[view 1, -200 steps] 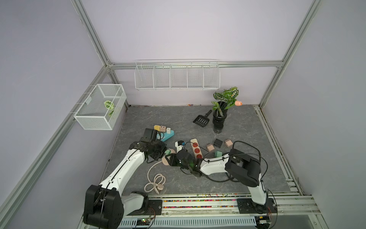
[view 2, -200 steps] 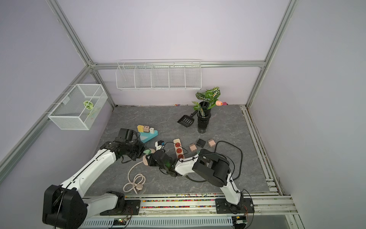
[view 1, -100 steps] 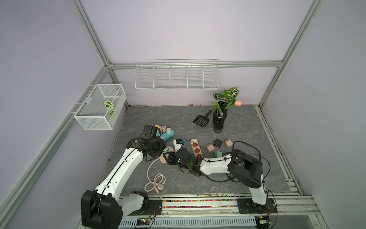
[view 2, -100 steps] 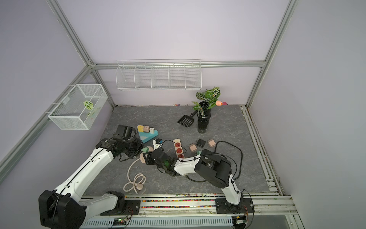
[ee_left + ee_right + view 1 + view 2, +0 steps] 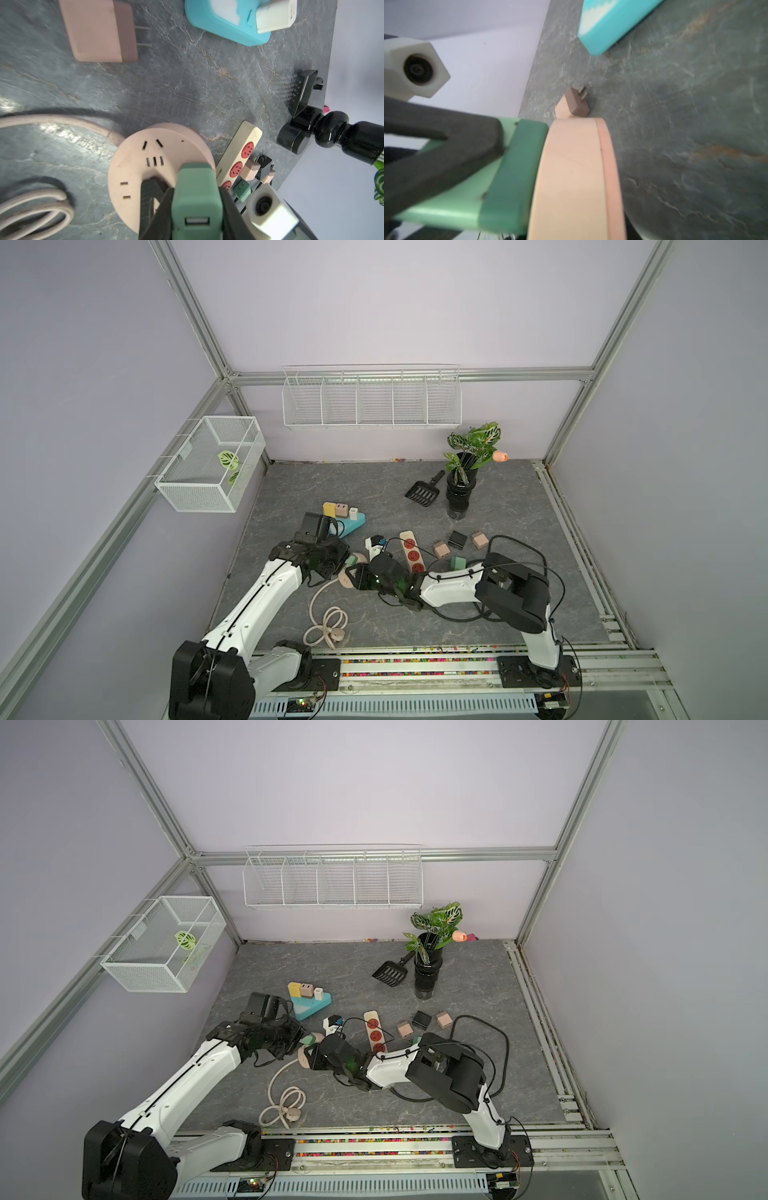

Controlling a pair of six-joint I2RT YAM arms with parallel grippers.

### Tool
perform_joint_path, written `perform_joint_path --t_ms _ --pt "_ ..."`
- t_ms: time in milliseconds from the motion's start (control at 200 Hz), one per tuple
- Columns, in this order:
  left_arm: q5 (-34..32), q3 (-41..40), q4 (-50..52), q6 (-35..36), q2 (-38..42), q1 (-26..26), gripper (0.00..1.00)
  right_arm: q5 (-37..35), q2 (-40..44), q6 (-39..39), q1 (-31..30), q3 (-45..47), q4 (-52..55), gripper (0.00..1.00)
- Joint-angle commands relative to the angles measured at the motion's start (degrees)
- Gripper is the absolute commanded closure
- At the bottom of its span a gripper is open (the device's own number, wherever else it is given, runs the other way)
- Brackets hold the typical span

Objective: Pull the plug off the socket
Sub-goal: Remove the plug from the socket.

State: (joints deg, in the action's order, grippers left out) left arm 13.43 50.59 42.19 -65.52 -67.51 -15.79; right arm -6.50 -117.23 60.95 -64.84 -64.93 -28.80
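The robot's right gripper needs to hold the socket back point(image 5: 572, 176) while the left gripper pulls the green plug away, because the plug sits flush on the pink socket's side point(image 5: 539, 172).
A green plug point(image 5: 196, 197) stands on the face of a round pink socket point(image 5: 145, 162), flush against it. My left gripper point(image 5: 196, 209) is shut on the plug, with a black finger point(image 5: 164, 207) on each side. In both top views the plug point(image 5: 352, 559) point(image 5: 308, 1039) and the socket point(image 5: 345, 580) point(image 5: 304, 1060) lie mid-table between the arms. My right gripper point(image 5: 360, 576) point(image 5: 316, 1056) is shut on the socket's rim. The right wrist view shows the socket point(image 5: 571, 176) edge-on with the plug point(image 5: 508, 176) against it; its own jaws are hidden.
The socket's pink cord point(image 5: 328, 622) coils toward the front. A cream strip with red outlets point(image 5: 411, 551), a blue socket block point(image 5: 351, 524) and loose chargers point(image 5: 440, 549) lie close by. A black vase point(image 5: 459, 493) and scoop point(image 5: 422, 491) stand further back.
My left wrist has shifted slightly; both grips have held. The plug stays against the socket, and the socket has barely moved.
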Motion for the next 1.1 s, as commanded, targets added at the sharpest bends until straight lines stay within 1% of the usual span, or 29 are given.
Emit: perform_joint_path --t_ms 0,45,105,210,270,315,360,420,455,520,590,635,695,740,775,810,870,930,1010,1095 --pt "-9.6 9.7 0.2 8.6 -2.0 5.6 1.00 -9.2 -3.0 1.2 0.9 2.6 22.7 1.00" --pt "-9.3 9.6 1.1 8.8 -2.3 5.5 1.00 -9.5 -2.6 0.7 1.7 3.0 23.9 1.00" --pt "-7.6 4.0 -2.5 6.9 0.2 4.8 1.00 -9.1 -1.6 1.0 2.8 3.9 22.9 1.00" --pt "-6.2 -6.9 -8.7 3.5 4.8 2.4 1.00 -3.9 -1.1 2.4 5.1 4.6 18.4 1.00" --pt "-5.3 -10.3 -10.1 3.4 5.7 1.5 1.00 -1.8 -1.3 3.0 5.4 4.3 16.5 1.00" --pt "-5.0 -11.1 -10.0 3.5 6.1 1.4 1.00 -0.1 -1.6 3.6 5.3 3.9 15.2 1.00" --pt "-5.7 -11.3 -9.5 3.5 6.9 1.4 1.00 1.6 -2.3 4.7 5.3 4.0 13.2 1.00" --pt "-9.3 -10.9 -9.0 3.6 8.1 1.8 1.00 3.5 -3.5 6.0 5.5 5.0 9.8 1.00" --pt "-10.0 -10.7 -9.9 4.2 8.6 3.1 1.00 3.3 -3.9 6.7 5.6 5.9 8.2 1.00" --pt "-7.4 -9.1 -10.5 5.3 7.7 7.9 1.00 2.9 -4.6 7.1 5.3 7.3 5.6 1.00" --pt "-4.7 -5.9 -10.0 6.4 5.4 10.7 1.00 3.1 -5.4 6.8 5.1 7.4 4.8 1.00" --pt "-3.5 -3.8 -8.8 6.3 4.2 11.0 1.00 2.9 -5.7 6.5 4.8 7.6 4.7 1.00" --pt "-0.6 -2.7 -8.2 7.2 3.1 10.8 1.00 3.0 -5.9 7.5 4.8 9.1 1.2 1.00" --pt "1.6 -5.0 -9.9 6.5 4.1 10.0 1.00 3.0 -5.8 8.5 5.3 10.0 -1.1 1.00" --pt "1.3 -7.3 -10.5 5.5 5.7 9.2 1.00 3.5 -5.6 9.1 5.8 10.1 -1.5 1.00" --pt "0.1 -9.4 -10.9 5.3 7.5 8.2 1.00 4.0 -5.2 8.4 6.4 9.2 -0.4 1.00" --pt "-2.3 -12.4 -11.2 5.2 10.1 7.4 1.00 3.1 -3.8 6.2 6.3 7.1 4.6 1.00" --pt "-4.5 -12.8 -10.3 5.3 10.9 7.4 1.00 1.8 -2.9 2.7 5.6 4.8 9.1 1.00" --pt "-7.7 -8.6 -7.7 7.7 8.6 7.6 1.00 0.3 -3.0 -1.8 4.2 2.5 13.8 1.00" --pt "-8.6 0.1 -4.0 10.4 3.9 8.0 1.00 0.8 -4.1 -4.0 3.2 1.6 15.1 1.00"
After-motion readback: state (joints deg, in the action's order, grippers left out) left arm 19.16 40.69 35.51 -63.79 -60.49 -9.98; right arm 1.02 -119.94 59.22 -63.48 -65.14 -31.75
